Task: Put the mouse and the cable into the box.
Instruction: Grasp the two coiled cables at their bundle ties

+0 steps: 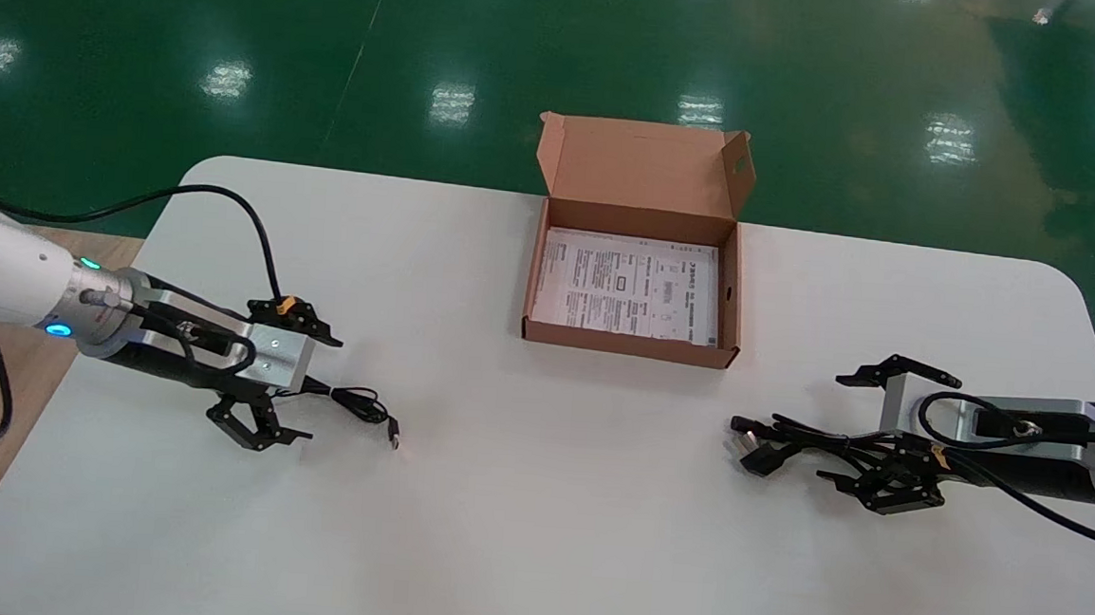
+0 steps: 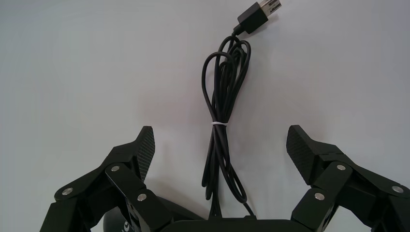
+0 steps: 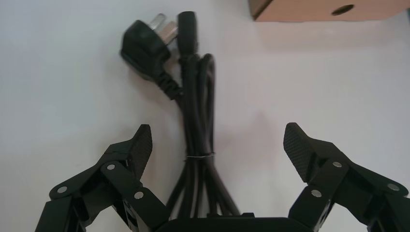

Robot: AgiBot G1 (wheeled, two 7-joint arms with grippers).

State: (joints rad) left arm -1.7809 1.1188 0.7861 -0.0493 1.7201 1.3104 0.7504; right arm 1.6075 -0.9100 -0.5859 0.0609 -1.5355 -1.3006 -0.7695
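Note:
A thin tie [image 3: 199, 156] holds the cable's loops tightly together, so the black power cable [image 1: 815, 436] will come up as a bundle when the robot lifts it, with the wall plug still sticking out ahead.
An open cardboard box [image 1: 629, 341] with a printed sheet inside stands at the table's back centre. My left gripper [image 1: 322, 389] [image 2: 220, 140] is open, low over the mouse's tied black cable [image 1: 363, 403] [image 2: 223, 96], whose USB plug [image 2: 258, 14] points away. Only a dark edge of the mouse [image 2: 113, 223] shows under the gripper. My right gripper [image 1: 835, 428] [image 3: 216, 139] is open too. It straddles a tied black power cable [image 1: 791, 437] [image 3: 196, 121] with its wall plug [image 3: 145, 41] ahead. Neither gripper holds anything.
The white table [image 1: 534, 535] has rounded corners, with green floor beyond its back edge. A corner of the box [image 3: 329, 9] appears in the right wrist view. The arms' own black hoses trail off to both sides.

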